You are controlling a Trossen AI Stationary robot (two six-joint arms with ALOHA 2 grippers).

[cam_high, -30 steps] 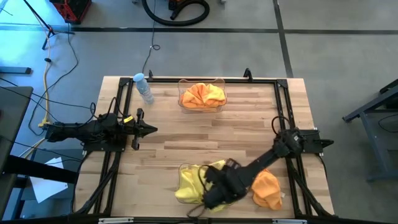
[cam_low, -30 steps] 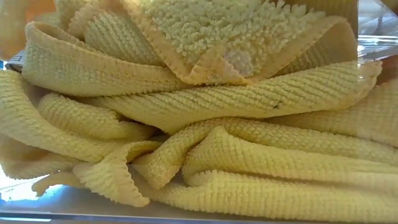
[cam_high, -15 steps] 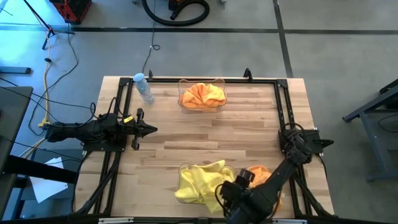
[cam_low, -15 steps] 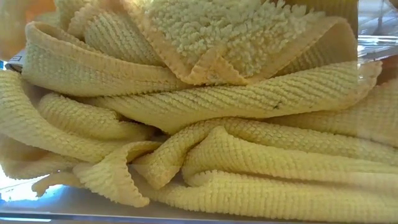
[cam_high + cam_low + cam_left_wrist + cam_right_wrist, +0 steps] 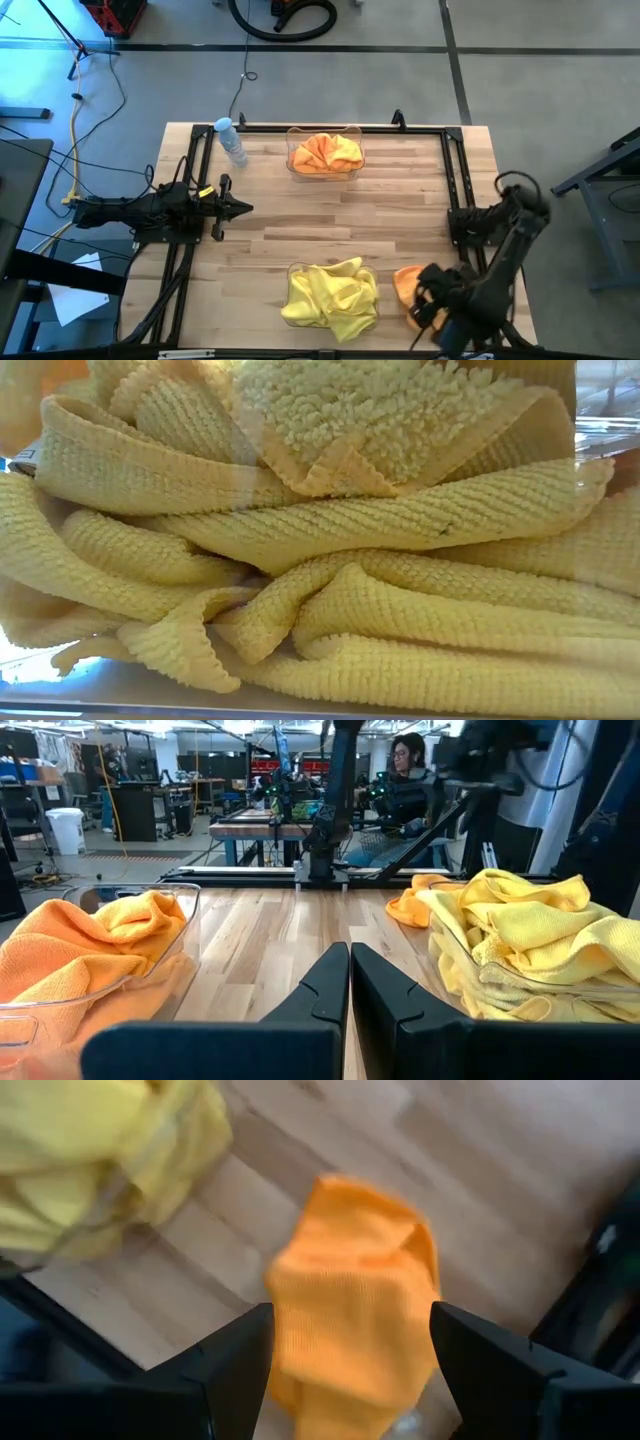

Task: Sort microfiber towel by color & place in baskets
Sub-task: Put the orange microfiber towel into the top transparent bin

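My right gripper should go on down until it closes on the folds (image 5: 355, 1305), because the orange towel (image 5: 407, 283) is clear of the yellow towels and between my open fingers.
A loose orange towel (image 5: 404, 284) lies crumpled on the wood near the table's near right corner. My right gripper (image 5: 350, 1325) is open and hovers over the orange towel (image 5: 350, 1290), one finger to each side of it, not touching. The near basket (image 5: 297, 268) is heaped with yellow towels (image 5: 330, 295), which fill the low view (image 5: 320, 560). The far basket (image 5: 293, 163) holds orange towels (image 5: 326, 152). My left gripper (image 5: 240, 208) is shut and waits at the table's left side, level with the table; its own view shows the fingers closed (image 5: 350, 965).
A small plastic water bottle (image 5: 232, 141) stands at the far left corner. A black frame rail (image 5: 340, 127) runs around the table. Bare wood lies between the two baskets. A person (image 5: 405, 765) sits in the room beyond the table.
My right gripper has swung from above the yellow pile in the near basket toward the table's right edge and now stands over the loose orange towel. The yellow pile, half covered by the arm before, shows in full. My left arm has kept still.
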